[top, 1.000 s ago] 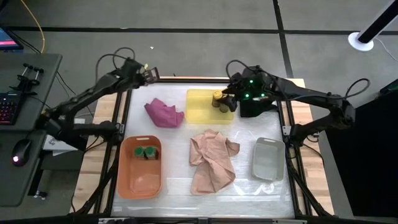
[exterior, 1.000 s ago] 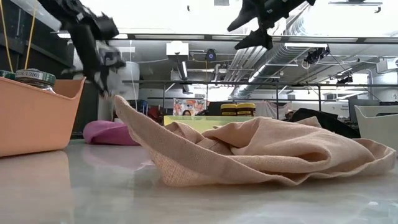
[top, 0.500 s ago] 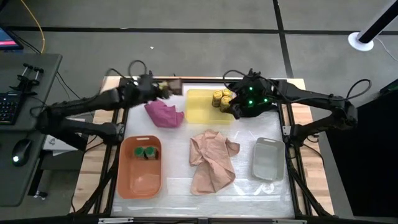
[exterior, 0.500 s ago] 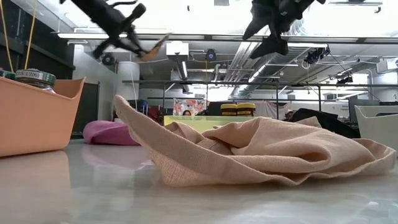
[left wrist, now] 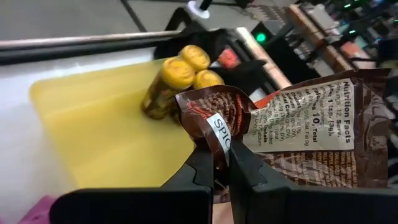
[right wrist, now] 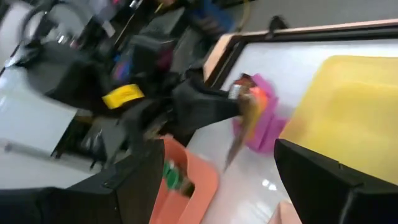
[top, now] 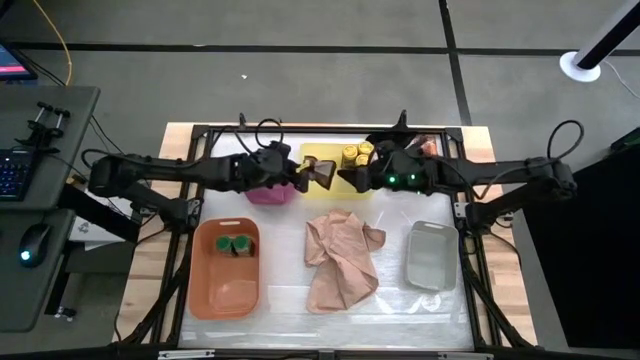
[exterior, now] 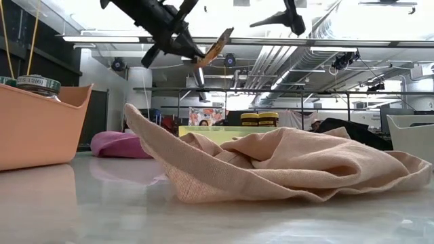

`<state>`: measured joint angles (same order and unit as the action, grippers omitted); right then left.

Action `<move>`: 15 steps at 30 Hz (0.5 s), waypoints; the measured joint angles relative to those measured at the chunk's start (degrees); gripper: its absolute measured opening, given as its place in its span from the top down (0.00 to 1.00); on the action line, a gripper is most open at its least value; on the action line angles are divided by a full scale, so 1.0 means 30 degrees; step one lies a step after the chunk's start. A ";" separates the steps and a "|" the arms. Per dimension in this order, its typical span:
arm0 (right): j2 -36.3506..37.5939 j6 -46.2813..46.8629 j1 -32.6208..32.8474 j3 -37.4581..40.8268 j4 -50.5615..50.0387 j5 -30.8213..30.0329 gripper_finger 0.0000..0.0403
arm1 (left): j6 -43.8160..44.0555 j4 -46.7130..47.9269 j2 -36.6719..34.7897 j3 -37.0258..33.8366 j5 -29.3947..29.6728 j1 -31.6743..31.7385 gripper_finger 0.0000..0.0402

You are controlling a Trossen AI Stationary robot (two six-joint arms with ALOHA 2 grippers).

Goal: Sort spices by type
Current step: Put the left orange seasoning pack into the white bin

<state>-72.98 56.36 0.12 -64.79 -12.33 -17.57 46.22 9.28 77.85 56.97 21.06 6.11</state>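
The brown packet is in my left gripper, far from the grey tray, so my right gripper should grab the packet's loose end and take it across.
My left gripper is shut on a flat brown spice packet and holds it in the air over the left part of the yellow tray. Three yellow-lidded jars stand at the tray's far side. My right gripper hangs open just to the right of the packet and faces it without touching it. In the right wrist view the packet sits between and beyond the spread fingers. Green-lidded jars stand in the orange tray. My left gripper pinches a crumpled edge of the brown packet between its two fingers. The fingers come from the table's left, slanting a little downward. The packet sticks out past the fingertips toward the right gripper, tilted and lifted clear of the tray.
A pink cloth lies under the left arm. A tan cloth is bunched at the table's middle. A grey tray stands at the near right. The black frame rails run around the table.
My left gripper has swung from the far left corner toward the table's right, over the pink cloth to the yellow tray, carrying the packet clear of the table and rolling as it went. My right gripper has rolled and turned toward the left gripper, staying open.
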 joint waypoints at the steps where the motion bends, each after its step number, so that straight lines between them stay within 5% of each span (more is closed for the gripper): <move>1: -0.0119 0.0454 0.0231 0.0000 -0.0021 -0.0729 0.26 | -0.0147 -0.0086 0.0096 0.0289 -0.0005 -0.0059 1.00; 7: -0.1290 0.2515 0.0665 0.0007 0.0110 -0.2431 0.26 | -0.1485 -0.0001 0.0360 0.1575 0.0381 -0.0074 1.00; 15: -0.1730 0.1618 0.0619 0.0022 0.2791 -0.3608 0.26 | -0.1668 0.0268 0.0618 0.2143 0.0715 -0.0059 1.00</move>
<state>-78.17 61.21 1.97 -64.73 -3.96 -28.39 41.22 10.09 79.70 63.40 23.21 5.93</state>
